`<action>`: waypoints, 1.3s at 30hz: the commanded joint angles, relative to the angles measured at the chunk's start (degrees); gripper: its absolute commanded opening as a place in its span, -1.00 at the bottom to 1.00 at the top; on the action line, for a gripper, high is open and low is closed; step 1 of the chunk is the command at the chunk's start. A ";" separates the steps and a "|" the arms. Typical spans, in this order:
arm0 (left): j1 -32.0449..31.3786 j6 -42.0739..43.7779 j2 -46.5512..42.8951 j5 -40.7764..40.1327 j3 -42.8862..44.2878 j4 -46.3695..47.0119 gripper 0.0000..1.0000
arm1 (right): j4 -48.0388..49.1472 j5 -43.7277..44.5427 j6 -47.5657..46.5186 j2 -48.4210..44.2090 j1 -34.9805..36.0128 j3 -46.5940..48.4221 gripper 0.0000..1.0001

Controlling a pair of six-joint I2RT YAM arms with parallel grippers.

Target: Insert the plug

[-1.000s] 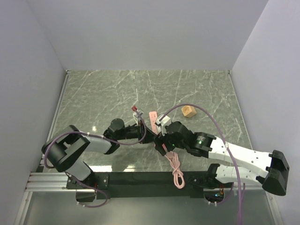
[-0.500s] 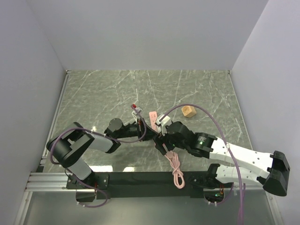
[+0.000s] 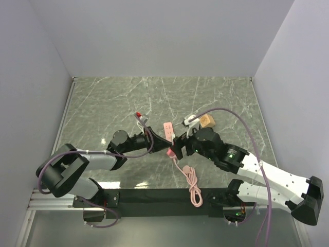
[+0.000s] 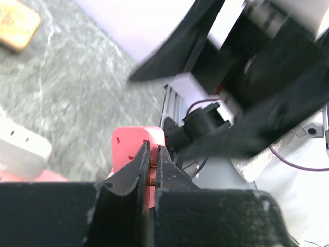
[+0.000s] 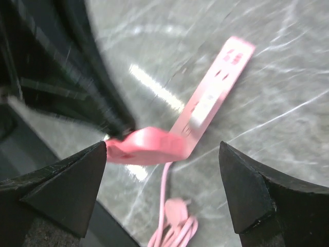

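Note:
The coil will stay where it lies when I carry the plug, because the pink cord (image 5: 164, 182) runs behind the plug (image 5: 147, 146) to the power strip.
The coral-pink plug (image 4: 134, 146) is held by its metal prongs between my left gripper's (image 4: 152, 148) shut fingers, above the marble table. In the top view the plug (image 3: 169, 153) hangs between the left gripper (image 3: 163, 146) and the right gripper (image 3: 178, 148). In the right wrist view the plug (image 5: 149, 145) floats between the wide-open fingers of my right gripper (image 5: 162, 152) without touching them. The long pale-pink power strip (image 5: 216, 87) lies flat on the table just beyond, and it also shows in the top view (image 3: 167, 129).
The strip's pink cord lies coiled (image 3: 193, 186) near the front edge, also in the right wrist view (image 5: 172, 226). A tan cube (image 3: 206, 121) sits right of the strip. The right arm's body (image 4: 257, 92) looms close in front of the left gripper.
My right gripper has drawn back to the right and stands open, off the plug. My left arm has shifted left and keeps the plug by its prongs.

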 commanded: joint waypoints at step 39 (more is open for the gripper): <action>3.97 -8.74 -30.34 5.96 -3.72 4.99 -0.99 | 77.82 -57.01 19.86 0.20 -16.35 -19.56 0.93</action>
